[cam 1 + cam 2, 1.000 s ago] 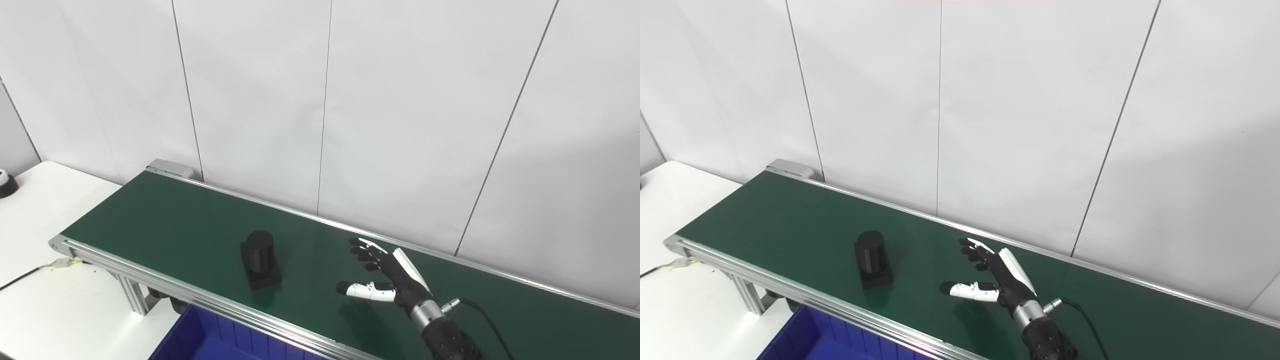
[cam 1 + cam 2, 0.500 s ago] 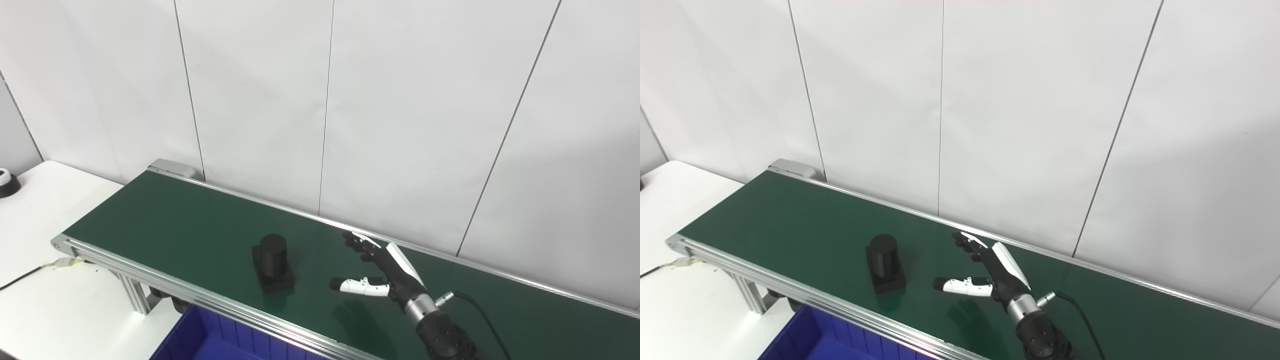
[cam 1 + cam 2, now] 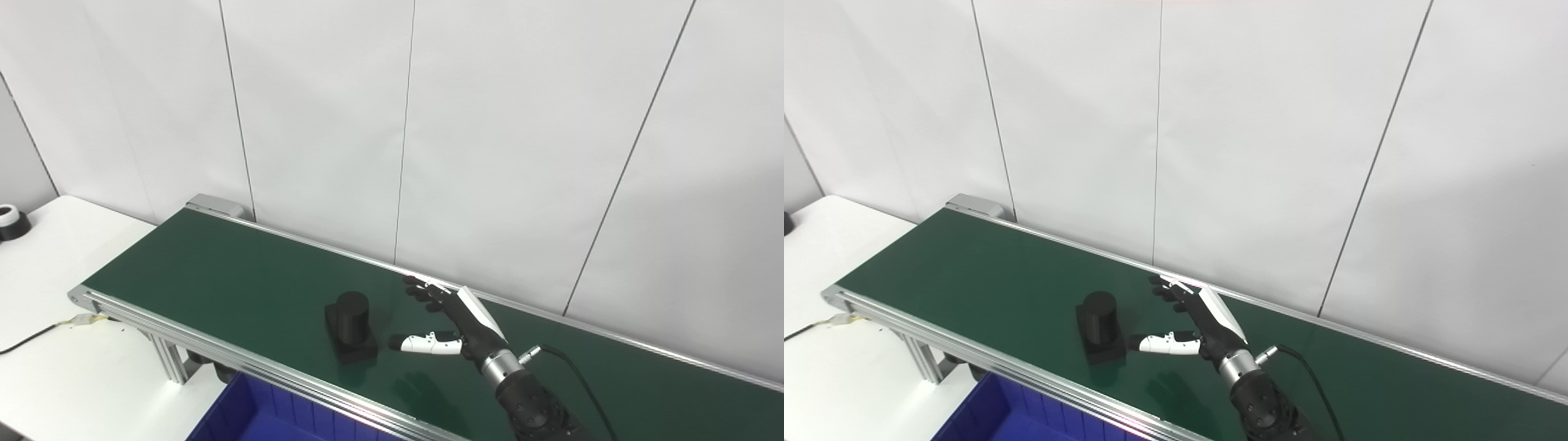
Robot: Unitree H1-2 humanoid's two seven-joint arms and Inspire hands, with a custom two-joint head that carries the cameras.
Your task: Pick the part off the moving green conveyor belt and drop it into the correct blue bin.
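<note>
The cylinder joins (image 3: 354,339) the square base (image 3: 358,353) as one unbroken black shape, so the base will rise along with the cylinder when I lift the cylinder.
A black part (image 3: 351,324), a short cylinder on a square base, stands upright on the green conveyor belt (image 3: 233,275) near its front edge. My right hand (image 3: 456,318) is open just to the right of the part, above the belt, with the white thumb pointing at the part's base and the fingers (image 3: 1170,289) spread behind it. A small gap remains between thumb and part. The hand holds nothing. My left hand is not in view.
A blue bin (image 3: 257,416) sits below the belt's front rail at the bottom edge. A white table (image 3: 55,294) lies to the left with a small black and white object (image 3: 9,220) on it. White wall panels stand behind the belt.
The part has travelled right along the belt. My right hand has moved left and farther back toward it, so the gap has shrunk. The view has shifted slightly.
</note>
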